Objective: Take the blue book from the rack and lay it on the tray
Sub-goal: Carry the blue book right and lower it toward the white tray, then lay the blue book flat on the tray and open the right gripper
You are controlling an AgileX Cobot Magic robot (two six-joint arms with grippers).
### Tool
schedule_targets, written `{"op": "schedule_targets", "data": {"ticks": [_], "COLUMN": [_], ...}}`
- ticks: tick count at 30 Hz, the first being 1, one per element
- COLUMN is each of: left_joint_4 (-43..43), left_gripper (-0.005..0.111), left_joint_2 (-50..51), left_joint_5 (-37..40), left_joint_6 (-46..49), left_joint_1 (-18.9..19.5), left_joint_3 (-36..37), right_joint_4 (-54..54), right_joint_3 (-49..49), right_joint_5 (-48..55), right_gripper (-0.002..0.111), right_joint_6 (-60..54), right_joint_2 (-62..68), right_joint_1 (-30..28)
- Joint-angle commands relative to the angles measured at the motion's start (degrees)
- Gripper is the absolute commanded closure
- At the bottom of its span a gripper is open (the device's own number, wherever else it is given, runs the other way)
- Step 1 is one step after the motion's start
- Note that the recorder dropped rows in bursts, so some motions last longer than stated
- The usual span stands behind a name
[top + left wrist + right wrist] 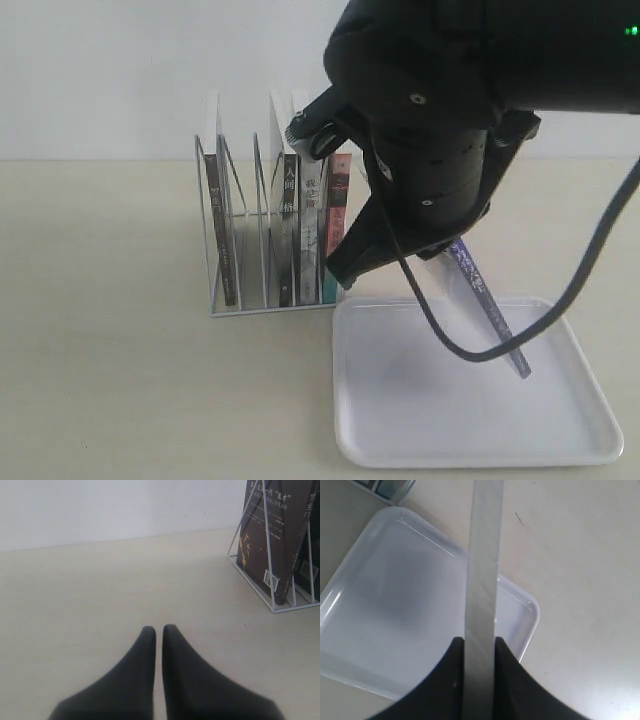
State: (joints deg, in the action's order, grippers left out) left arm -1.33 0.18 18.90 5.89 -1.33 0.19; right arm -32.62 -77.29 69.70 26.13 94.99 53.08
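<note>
My right gripper should keep tilting the blue book toward the tray's bottom (440, 395) until the book lies almost flat, because the blue book's lower end (520, 364) hangs inside the white tray's rim.
The blue book (489, 305) hangs tilted over the white tray (400, 420), its lower corner near the tray's right side. My right gripper (480, 642) is shut on it; in the right wrist view only the book's pale page edge (482, 580) shows between the black fingers (452, 670), above the tray (395, 595). In the exterior view the right arm's bulk hides the grip. The white wire rack (265, 235) stands behind the tray's left corner with dark-spined books in it. My left gripper (158, 628) is shut on nothing, low over the table, with the rack (272, 580) off to one side.
A pink-and-teal-spined book (336, 225) stands in the rack's slot nearest the tray. The right arm's black cable (520, 340) loops down in front of the tray. Beige tabletop (110, 360) lies to the left of the rack and tray.
</note>
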Motion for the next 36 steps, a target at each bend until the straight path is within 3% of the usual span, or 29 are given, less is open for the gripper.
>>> {"op": "schedule_targets", "data": {"ticks": [1,18,28,31,36], "left_joint_4": [-0.1,-0.1,-0.1,-0.1,-0.1], "left_gripper": [0.102,0.102,0.102,0.102,0.102], "left_joint_2": [-0.2,-0.2,-0.2,-0.2,-0.2], "left_joint_5": [-0.9,-0.9,-0.9,-0.9,-0.9], "left_joint_6": [0.1,0.1,0.1,0.1,0.1], "left_joint_1": [0.1,0.1,0.1,0.1,0.1], "left_joint_3": [-0.2,-0.2,-0.2,-0.2,-0.2], "right_joint_4": [-0.6,4.7,15.7,16.3,16.5], "right_joint_3": [2.6,12.5,12.9,12.9,12.6], "right_joint_5": [0.3,0.3,0.3,0.3,0.3], "right_gripper": [0.108,0.108,0.107,0.096,0.06], "right_joint_6": [0.1,1.1,2.1,2.1,3.1], "right_joint_2": [-0.6,-0.4,-0.4,-0.4,-0.4], "right_joint_1": [0.0,-2.9,-2.9,-2.9,-2.9]}}
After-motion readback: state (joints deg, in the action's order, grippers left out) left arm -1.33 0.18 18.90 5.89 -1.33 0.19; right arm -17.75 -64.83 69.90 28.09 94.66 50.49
